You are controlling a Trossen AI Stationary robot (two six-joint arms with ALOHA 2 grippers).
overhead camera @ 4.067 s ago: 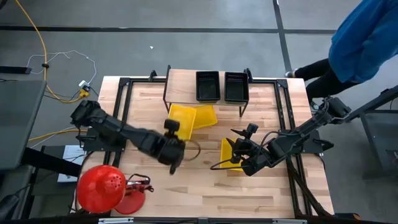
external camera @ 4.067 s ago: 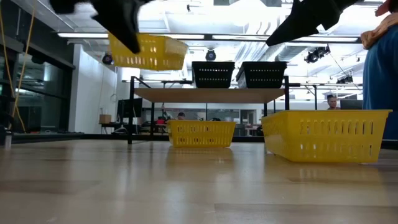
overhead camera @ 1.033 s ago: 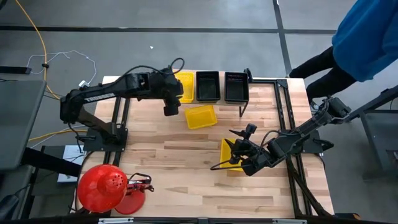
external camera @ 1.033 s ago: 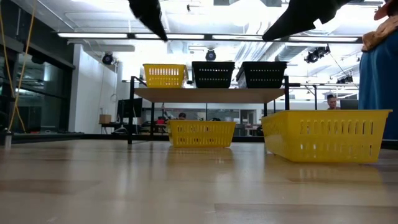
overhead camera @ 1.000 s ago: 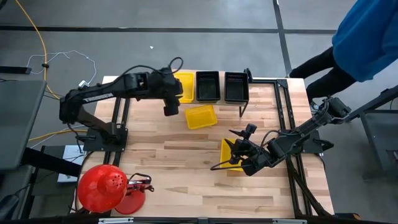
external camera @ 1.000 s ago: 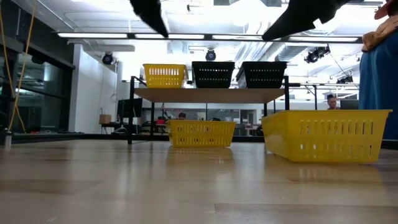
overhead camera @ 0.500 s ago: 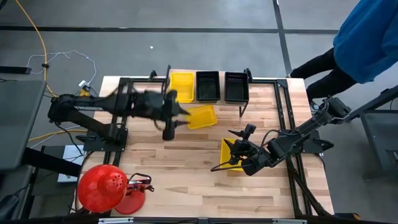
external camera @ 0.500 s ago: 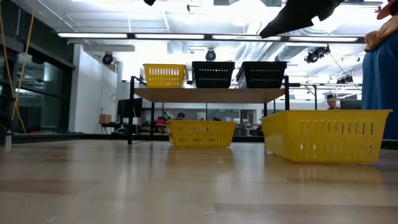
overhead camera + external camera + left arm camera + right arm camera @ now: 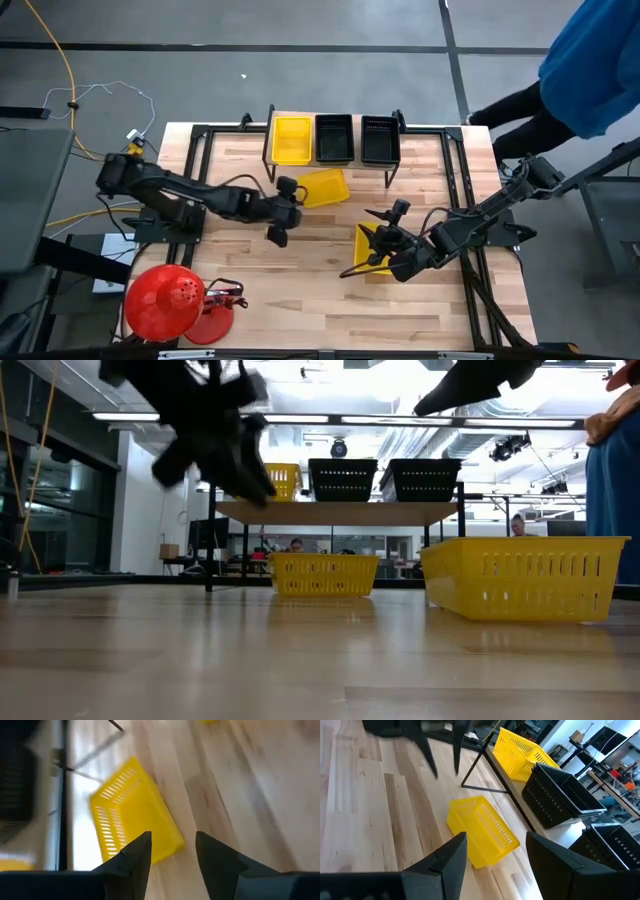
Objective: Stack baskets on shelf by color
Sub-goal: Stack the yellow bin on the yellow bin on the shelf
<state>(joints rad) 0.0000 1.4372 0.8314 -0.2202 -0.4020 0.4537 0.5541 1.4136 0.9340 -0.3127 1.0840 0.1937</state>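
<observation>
My left gripper should move in next until its open fingers are on both sides of the basket's rim (image 9: 172,849), then close, because the second yellow basket's near end (image 9: 323,203) lies free in front of them.
The shelf (image 9: 330,160) stands at the table's far edge. On its plank sit one yellow basket (image 9: 292,138) at the left and two black baskets (image 9: 334,138) (image 9: 380,138) beside it. A second yellow basket (image 9: 322,187) rests slantwise on the table in front of the shelf; it also shows in the left wrist view (image 9: 135,815). A third yellow basket (image 9: 370,248) lies on the table at the near right. My left gripper (image 9: 277,236) hangs open over bare wood, near and left of the second basket. My right gripper (image 9: 380,248) hovers open above the third basket.
A red dome-shaped thing (image 9: 160,300) stands at the near left corner. A person in blue (image 9: 590,60) stands beyond the table's far right corner. Black frame rails (image 9: 200,170) run along both table sides. Bare wood lies between the two arms.
My left gripper has drawn back from the shelf's left end toward the table's near edge and come down lower, with nothing in it. The yellow basket now sits on the shelf. My right arm has kept still.
</observation>
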